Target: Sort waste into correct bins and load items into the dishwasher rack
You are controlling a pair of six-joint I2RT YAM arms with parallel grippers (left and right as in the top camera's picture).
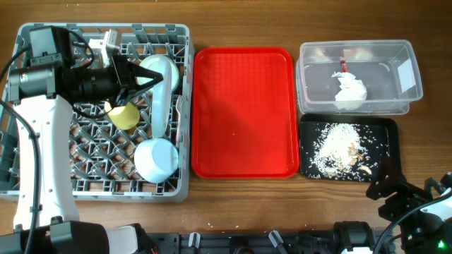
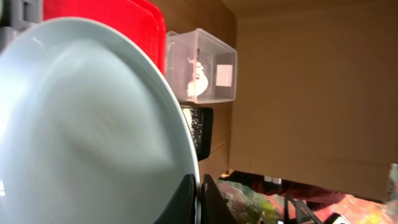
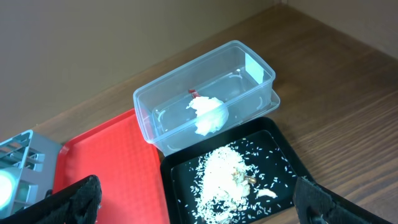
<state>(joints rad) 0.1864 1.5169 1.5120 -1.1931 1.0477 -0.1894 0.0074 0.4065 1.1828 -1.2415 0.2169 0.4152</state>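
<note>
The light blue plate (image 1: 161,110) is hanging edge-down over the rack wires (image 1: 141,130) next to the yellow cup, so my left gripper should go down next until the plate sits there, and then let go.
The grey dishwasher rack (image 1: 42,185) sits at the left. My left gripper (image 1: 145,79) is over it, shut on the rim of the light blue plate (image 1: 161,99), which stands on edge among the pegs. In the left wrist view the plate (image 2: 81,124) fills the left side with the jaws (image 2: 199,200) pinching its edge. A yellow cup (image 1: 126,116) and an upturned small light blue bowl (image 1: 155,159) lie in the rack. The clear tub (image 1: 402,49) holds the white napkin (image 1: 351,90) and red wrapper (image 1: 344,65). The black tray (image 1: 311,127) holds rice scraps (image 1: 337,147). My right gripper (image 1: 388,195) is open and empty at the tray's near right corner.
The large red tray (image 1: 244,113) lies between the rack and the bins. A white utensil (image 1: 107,42) rests at the rack's right edge. In the right wrist view the tub (image 3: 249,62), black tray (image 3: 292,155) and red tray (image 3: 106,168) lie ahead of the open fingers (image 3: 199,211).
</note>
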